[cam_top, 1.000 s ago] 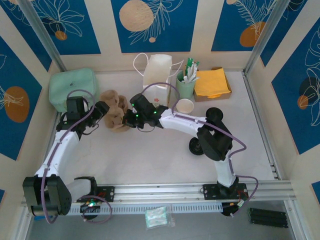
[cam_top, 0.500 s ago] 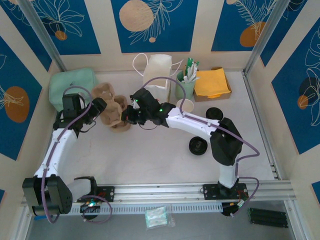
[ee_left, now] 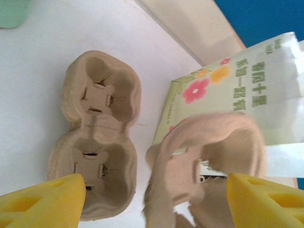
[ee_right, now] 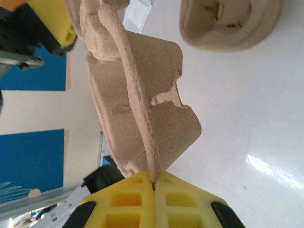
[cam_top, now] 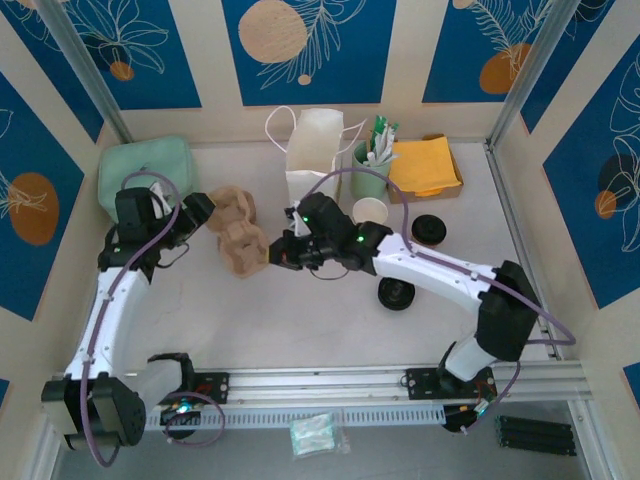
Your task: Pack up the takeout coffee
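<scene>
The held carrier [ee_right: 156,80] is still above the flat carrier, so my right gripper should move it sideways to the open space [cam_top: 312,298] in front of the paper bag and lower it there until it rests.
The takeout coffee [cam_top: 371,211], a white cup, stands lidless to the right of the white paper bag [cam_top: 313,155]. My right gripper [cam_top: 277,253] [ee_right: 154,183] is shut on the thin rim of a brown pulp cup carrier [cam_top: 243,248] [ee_right: 137,104] and holds it tilted above the table. A second pulp carrier [cam_top: 232,205] [ee_left: 99,133] lies flat beneath it. My left gripper [cam_top: 200,212] [ee_left: 154,204] is open just left of both carriers. The held carrier [ee_left: 213,156] appears blurred between its yellow fingers [ee_left: 42,202].
A mint-green pouch [cam_top: 147,175] lies at the back left. A green cup of utensils [cam_top: 372,170] and orange napkins [cam_top: 425,165] stand at the back right. Two black lids [cam_top: 396,293] [cam_top: 428,229] lie right of centre. The flowered bag [ee_left: 237,95] stands behind the carriers.
The right gripper has pulled one carrier off the other, toward the near right. The left gripper has opened wider and risen. The right arm's elbow has swung right.
</scene>
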Action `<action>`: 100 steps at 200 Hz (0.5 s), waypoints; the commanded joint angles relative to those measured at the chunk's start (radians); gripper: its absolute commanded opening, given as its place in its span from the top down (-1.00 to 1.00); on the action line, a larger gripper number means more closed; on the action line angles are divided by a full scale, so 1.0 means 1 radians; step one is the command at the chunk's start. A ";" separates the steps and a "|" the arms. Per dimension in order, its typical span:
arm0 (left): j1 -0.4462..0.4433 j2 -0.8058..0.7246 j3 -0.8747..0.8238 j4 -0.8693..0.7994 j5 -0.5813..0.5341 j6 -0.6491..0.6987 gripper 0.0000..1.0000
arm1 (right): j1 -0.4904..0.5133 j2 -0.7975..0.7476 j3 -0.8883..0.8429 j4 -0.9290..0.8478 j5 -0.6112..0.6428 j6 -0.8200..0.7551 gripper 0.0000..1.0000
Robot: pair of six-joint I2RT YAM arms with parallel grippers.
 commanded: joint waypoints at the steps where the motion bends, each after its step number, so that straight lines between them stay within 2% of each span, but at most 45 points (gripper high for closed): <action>1: -0.022 -0.048 0.004 -0.046 0.047 0.016 -0.56 | 0.006 -0.076 -0.064 -0.062 -0.041 -0.028 1.00; 22: -0.070 -0.093 -0.027 -0.057 0.027 -0.003 -0.59 | 0.000 -0.144 -0.147 -0.098 -0.049 -0.030 1.00; 47: -0.168 -0.134 -0.072 -0.059 -0.023 -0.034 -0.59 | -0.023 -0.203 -0.247 -0.119 -0.071 -0.027 1.00; 100: -0.447 -0.155 -0.164 -0.030 -0.192 -0.105 -0.59 | -0.113 -0.210 -0.410 -0.090 -0.194 -0.038 1.00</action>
